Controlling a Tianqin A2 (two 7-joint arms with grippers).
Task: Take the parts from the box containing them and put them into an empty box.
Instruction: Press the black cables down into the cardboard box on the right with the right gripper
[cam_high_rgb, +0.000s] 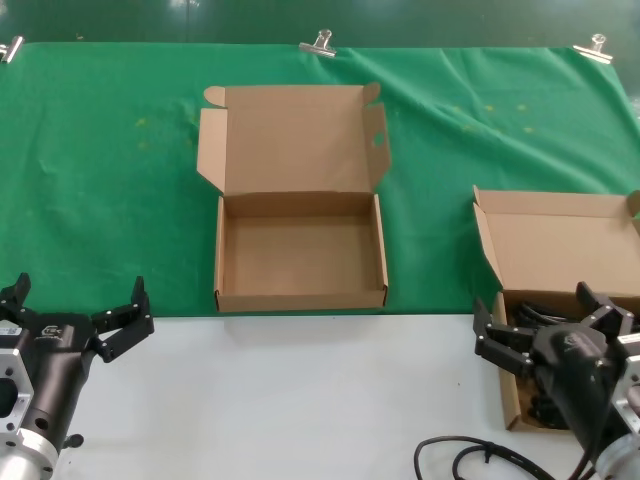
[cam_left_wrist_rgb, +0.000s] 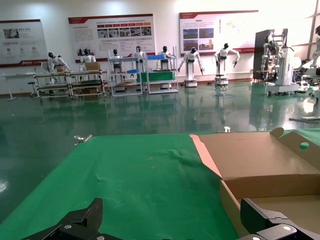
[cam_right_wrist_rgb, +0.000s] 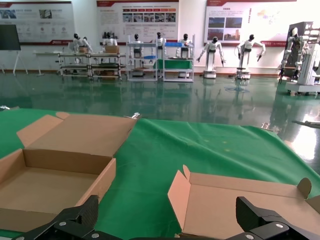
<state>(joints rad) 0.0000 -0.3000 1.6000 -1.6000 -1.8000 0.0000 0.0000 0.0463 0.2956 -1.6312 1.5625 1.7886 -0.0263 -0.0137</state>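
Note:
My gripper will lift and carry the coiled black cord, and the cord should come away by itself and stay bundled, because its parts are gathered in close loops.
The empty box stands open mid-table, its tall lid with ear flaps raised behind it. It also shows in the left wrist view and the right wrist view. The box with the parts sits at the right, its plain lid up; only the lid shows in the right wrist view. Black coiled cords lie in its tray, mostly hidden by my arm. My right gripper hovers open and empty over this tray. My left gripper is open and empty at the front left.
A green cloth covers the far part of the table, held by metal clips at the back edge. The near part is bare white table. A thick black cable trails from my right arm.

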